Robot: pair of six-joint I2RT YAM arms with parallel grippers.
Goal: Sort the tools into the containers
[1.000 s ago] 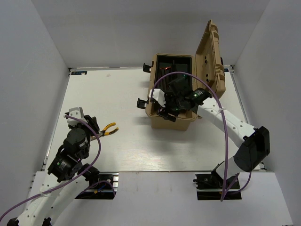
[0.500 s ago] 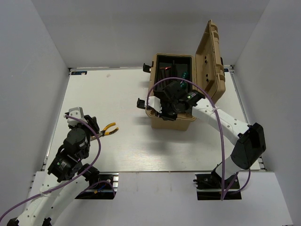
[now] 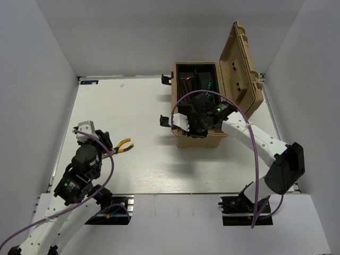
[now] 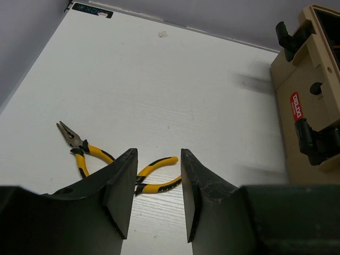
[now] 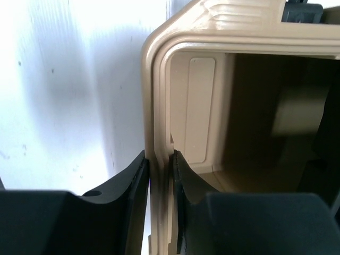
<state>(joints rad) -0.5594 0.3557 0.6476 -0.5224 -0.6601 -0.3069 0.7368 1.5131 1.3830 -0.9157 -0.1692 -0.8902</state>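
The toolbox's front side (image 5: 155,114) is clamped by my right gripper, which crowds the compartment, so it should open and lift clear before my left gripper brings the yellow-handled pliers (image 3: 125,145).
Yellow-handled pliers (image 3: 124,145) lie on the white table at the left. The left wrist view shows a needle-nose pair (image 4: 79,150) and the yellow handles of a second pair (image 4: 159,186). My left gripper (image 4: 158,151) hovers well above them, part open and empty. The tan toolbox (image 3: 200,140) stands at the back with its lid (image 3: 241,69) up. Inside it are a green-handled screwdriver (image 3: 209,85) and dark-red hex keys (image 3: 186,78). My right gripper (image 5: 161,156) is shut on the toolbox's front-left wall (image 5: 159,79), one finger inside and one outside.
Black latches (image 3: 166,121) stick out of the toolbox's left side. White walls close in the table on the left, back and right. A purple cable (image 3: 249,138) arcs over the right arm and another (image 3: 109,170) loops along the left arm.
My right gripper has closed on the toolbox wall, and the toolbox has shifted a little to the right. The left arm and the pliers have not moved.
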